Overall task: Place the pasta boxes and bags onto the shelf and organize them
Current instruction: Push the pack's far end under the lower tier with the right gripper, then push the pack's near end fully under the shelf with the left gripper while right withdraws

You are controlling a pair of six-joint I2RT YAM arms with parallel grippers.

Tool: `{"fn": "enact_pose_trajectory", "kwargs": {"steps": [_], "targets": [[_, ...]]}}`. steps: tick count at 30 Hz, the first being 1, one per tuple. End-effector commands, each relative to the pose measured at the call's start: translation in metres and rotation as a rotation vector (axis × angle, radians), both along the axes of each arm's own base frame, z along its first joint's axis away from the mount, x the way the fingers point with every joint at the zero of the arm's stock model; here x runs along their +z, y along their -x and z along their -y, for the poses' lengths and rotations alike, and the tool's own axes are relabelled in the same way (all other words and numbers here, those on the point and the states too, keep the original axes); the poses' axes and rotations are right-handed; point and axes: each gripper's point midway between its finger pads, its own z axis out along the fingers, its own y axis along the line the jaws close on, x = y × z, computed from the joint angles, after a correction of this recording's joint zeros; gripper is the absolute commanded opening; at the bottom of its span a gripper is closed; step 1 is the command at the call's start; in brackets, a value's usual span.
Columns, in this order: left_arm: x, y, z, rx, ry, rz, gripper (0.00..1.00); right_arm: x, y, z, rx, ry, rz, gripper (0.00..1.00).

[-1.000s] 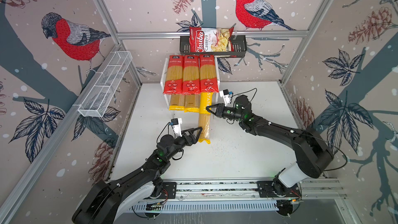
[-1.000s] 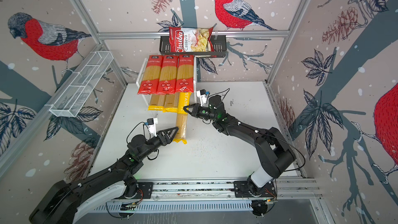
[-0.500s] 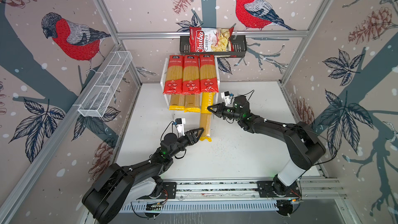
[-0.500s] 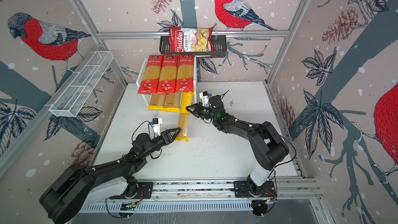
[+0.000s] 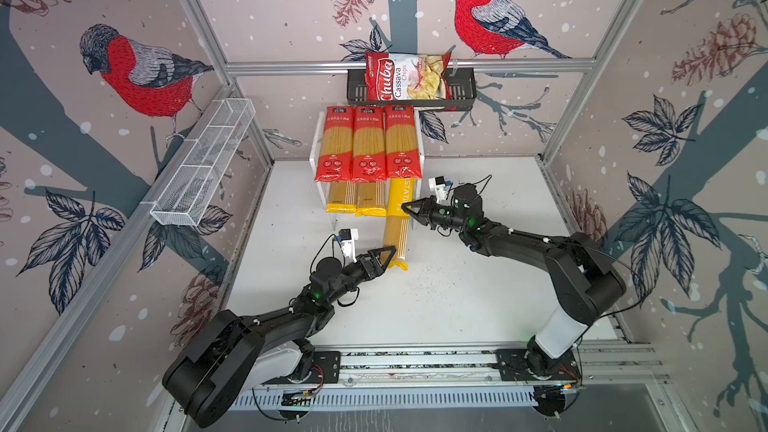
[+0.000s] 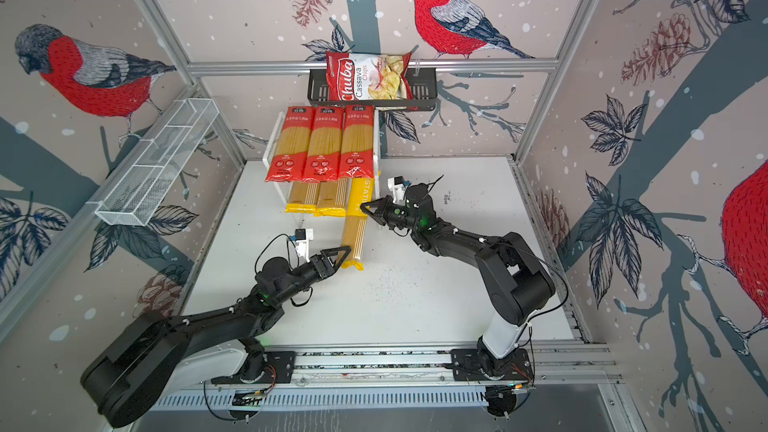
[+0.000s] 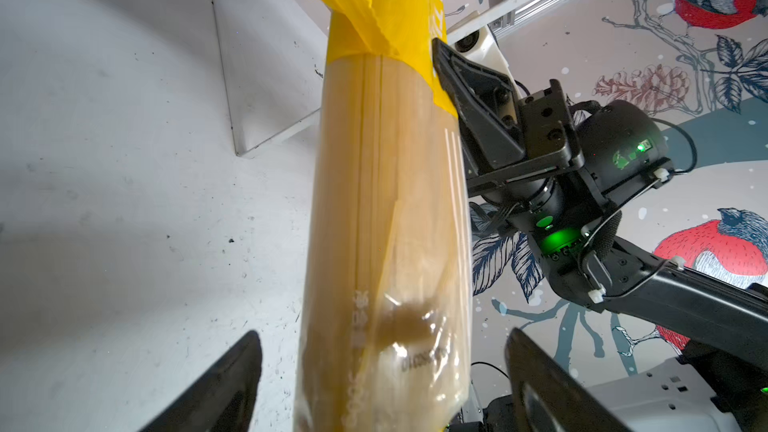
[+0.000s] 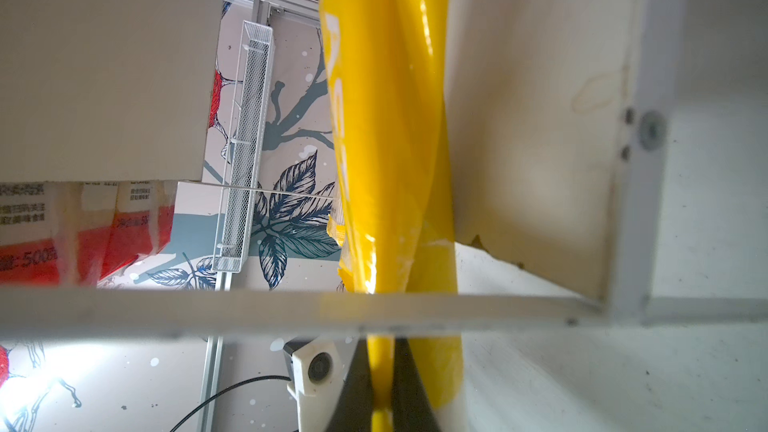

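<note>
Next, I open my right gripper, which is holding the yellow film at the shelf's edge (image 5: 397,203), while my left gripper pushes the packet's near end (image 5: 398,257) onto the lower level.
Three red-ended pasta packets (image 5: 366,147) (image 6: 322,145) lie side by side on top of the white shelf (image 5: 314,143) (image 6: 272,139). Two yellow packets (image 5: 355,201) sit on its lower tier. A third yellow packet (image 5: 397,226) (image 6: 356,226) (image 7: 386,209) is held above the table, its far end under the shelf. My right gripper (image 5: 409,207) (image 8: 382,388) is shut on that packet's yellow film at the side. At the packet's near end my left gripper (image 5: 386,255) (image 7: 382,388) is open. Its fingers (image 7: 224,384) stand either side of the packet, apart from it.
A red-and-white Cassava Chips bag (image 5: 405,76) sits in a black wall basket (image 5: 461,89) above the shelf. A white wire mesh tray (image 5: 203,160) hangs on the left wall. Dark crumbs (image 5: 428,280) speckle the white table (image 5: 478,309).
The third yellow packet's near end has edged slightly toward the shelf. My left arm has stretched forward and lower. Both grippers stay at the packet.
</note>
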Motion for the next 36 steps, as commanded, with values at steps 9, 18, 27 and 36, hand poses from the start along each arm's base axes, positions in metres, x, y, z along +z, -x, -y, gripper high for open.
{"fn": "enact_pose_trajectory", "kwargs": {"steps": [9,18,27,36], "targets": [[0.015,0.003,0.025,-0.138,0.144,0.006,0.52,0.009,-0.007,-0.004,-0.022,-0.046,-0.010,0.13],[0.034,0.000,0.028,-0.112,0.216,0.019,0.28,-0.009,0.004,0.009,-0.042,0.033,-0.019,0.37],[0.057,-0.012,0.024,-0.028,0.287,0.045,0.17,0.003,0.021,0.022,-0.040,0.043,0.025,0.47],[0.071,-0.057,0.036,-0.004,0.263,0.023,0.21,0.002,0.045,0.047,-0.083,0.122,0.063,0.52]]}}
